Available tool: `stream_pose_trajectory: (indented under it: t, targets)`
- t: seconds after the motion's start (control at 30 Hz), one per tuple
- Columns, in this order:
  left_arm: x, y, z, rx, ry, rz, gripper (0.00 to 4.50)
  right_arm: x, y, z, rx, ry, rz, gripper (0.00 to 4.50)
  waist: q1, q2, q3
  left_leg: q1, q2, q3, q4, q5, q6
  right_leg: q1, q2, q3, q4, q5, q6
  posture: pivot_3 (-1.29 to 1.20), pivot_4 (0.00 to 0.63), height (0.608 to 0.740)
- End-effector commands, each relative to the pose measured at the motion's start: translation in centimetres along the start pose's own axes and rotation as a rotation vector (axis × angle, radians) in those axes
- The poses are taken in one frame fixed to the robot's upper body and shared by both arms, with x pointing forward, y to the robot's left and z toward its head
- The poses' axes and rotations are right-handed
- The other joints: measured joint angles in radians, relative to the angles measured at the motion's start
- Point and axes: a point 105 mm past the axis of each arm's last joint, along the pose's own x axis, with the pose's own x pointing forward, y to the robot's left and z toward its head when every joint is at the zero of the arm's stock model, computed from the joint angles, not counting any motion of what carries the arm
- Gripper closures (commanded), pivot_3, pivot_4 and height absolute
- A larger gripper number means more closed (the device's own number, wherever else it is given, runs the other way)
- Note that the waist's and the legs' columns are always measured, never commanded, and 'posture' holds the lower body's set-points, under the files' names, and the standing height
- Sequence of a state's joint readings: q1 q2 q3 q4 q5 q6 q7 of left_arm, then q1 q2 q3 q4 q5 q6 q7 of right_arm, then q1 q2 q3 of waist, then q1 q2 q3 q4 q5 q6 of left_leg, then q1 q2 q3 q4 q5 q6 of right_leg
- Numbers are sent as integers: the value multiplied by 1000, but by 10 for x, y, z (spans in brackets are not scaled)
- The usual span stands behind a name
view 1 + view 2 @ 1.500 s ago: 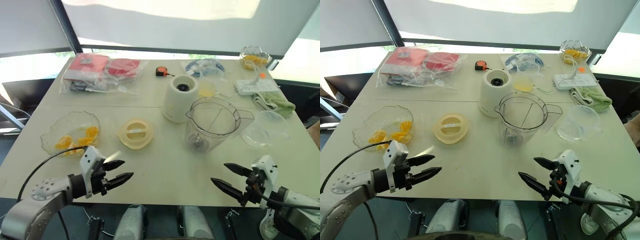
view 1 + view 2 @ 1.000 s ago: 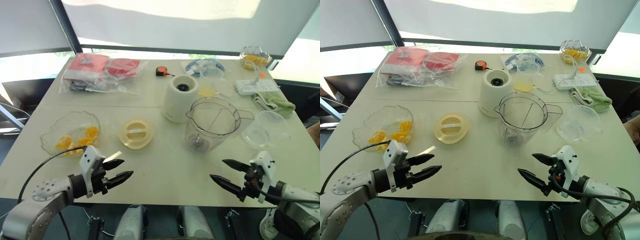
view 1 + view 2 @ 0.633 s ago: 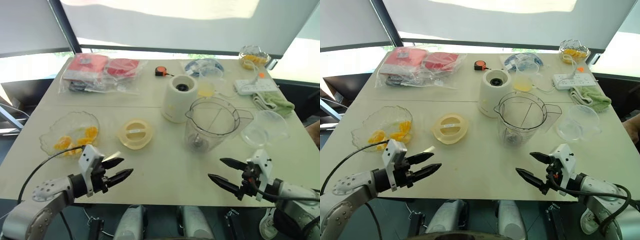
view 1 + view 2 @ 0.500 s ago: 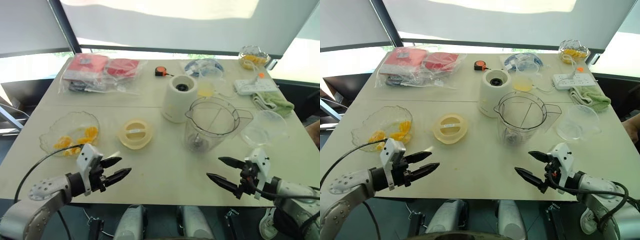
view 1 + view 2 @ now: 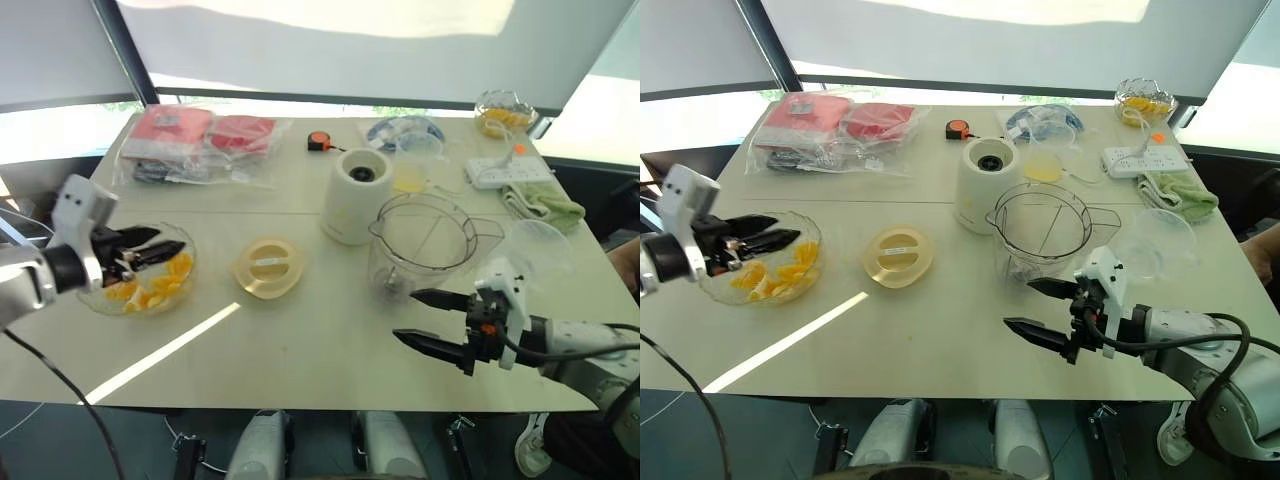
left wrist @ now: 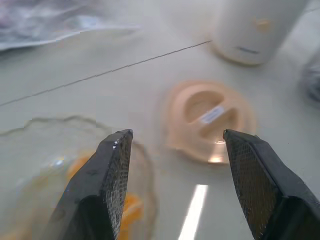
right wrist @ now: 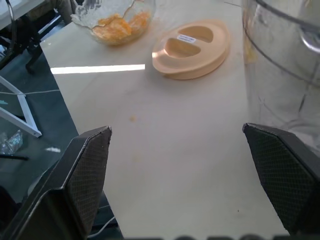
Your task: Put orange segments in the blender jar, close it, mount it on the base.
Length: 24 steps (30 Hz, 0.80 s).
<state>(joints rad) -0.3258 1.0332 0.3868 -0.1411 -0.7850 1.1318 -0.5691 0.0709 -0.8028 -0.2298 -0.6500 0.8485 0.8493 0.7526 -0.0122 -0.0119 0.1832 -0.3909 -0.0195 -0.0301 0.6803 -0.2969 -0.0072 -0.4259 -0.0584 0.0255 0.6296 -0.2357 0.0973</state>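
Note:
I should pull my left gripper back, because it points past the bowl at the pale yellow lid (image 5: 269, 267), and point it down at the orange segment (image 5: 121, 291) farthest from the lid.
Orange segments (image 5: 150, 291) lie in a wavy-edged glass bowl (image 5: 185, 276) at the table's left. My left gripper (image 5: 172, 243) hovers open over that bowl's near rim with nothing between its fingers. From the left wrist view, the segments (image 6: 125, 210) sit just under the fingers (image 6: 100, 185). The clear blender jar (image 5: 425, 245) stands upright and empty at centre right. The cream base (image 5: 357, 195) is just behind it to the left. My right gripper (image 5: 404, 315) is open and empty, low over the table just in front of the jar.
A pale yellow lid (image 5: 267, 266) lies between bowl and jar. A shallow clear bowl (image 5: 535, 255) sits right of the jar. Plastic bags (image 5: 200, 140), a tape measure (image 5: 320, 142), a power strip (image 5: 500, 172), a green cloth (image 5: 545, 205) and another fruit bowl (image 5: 500, 110) line the back.
My left gripper rose from the table's front edge and swung left and forward to hover over the orange bowl. The right gripper lifted and shifted left toward the jar. Both stayed open.

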Motion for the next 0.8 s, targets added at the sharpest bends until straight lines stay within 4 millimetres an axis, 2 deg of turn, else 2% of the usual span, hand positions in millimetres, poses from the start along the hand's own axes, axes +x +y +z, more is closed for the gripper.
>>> stream_pose_trajectory:
  t: [0.03,0.13,0.23,0.37,0.53,0.7,0.8]
  targets:
    - [13,35,-9,-87,101,213,1510,4,10,10,-38,-15,23,73,5,-2,1,0,-1,-1,0,0,0,0,0,0,0,1,2,0,150,740]
    - [24,47,-31,-247,284,326,1510,3,10,12,-46,-11,13,73,5,-6,3,0,-1,-1,0,0,0,1,-1,0,0,2,3,0,150,740]
    - [33,49,-31,-322,304,394,1510,3,10,11,-44,-6,5,73,2,-9,3,0,-2,-1,0,0,0,1,-3,0,0,4,7,0,150,740]
    - [26,57,-45,-206,406,511,1510,5,11,8,-36,2,1,73,-4,-11,4,-1,-2,0,0,0,-1,-1,-4,0,1,5,7,0,150,740]
    - [4,71,-51,43,525,582,1510,7,8,5,-30,8,-10,73,0,-11,4,-1,-1,-1,-5,1,-3,-4,-6,1,1,5,5,0,150,740]
    - [-3,79,-44,105,553,553,1510,6,6,-5,-16,42,-5,73,12,-11,4,-1,-1,-1,-5,2,-4,-3,-8,1,-2,4,-2,0,150,740]
    - [3,80,-43,118,554,518,1510,7,8,-4,-14,30,-1,73,16,-11,5,-1,-1,-1,-5,2,-4,-3,-9,2,-2,4,-2,0,150,740]
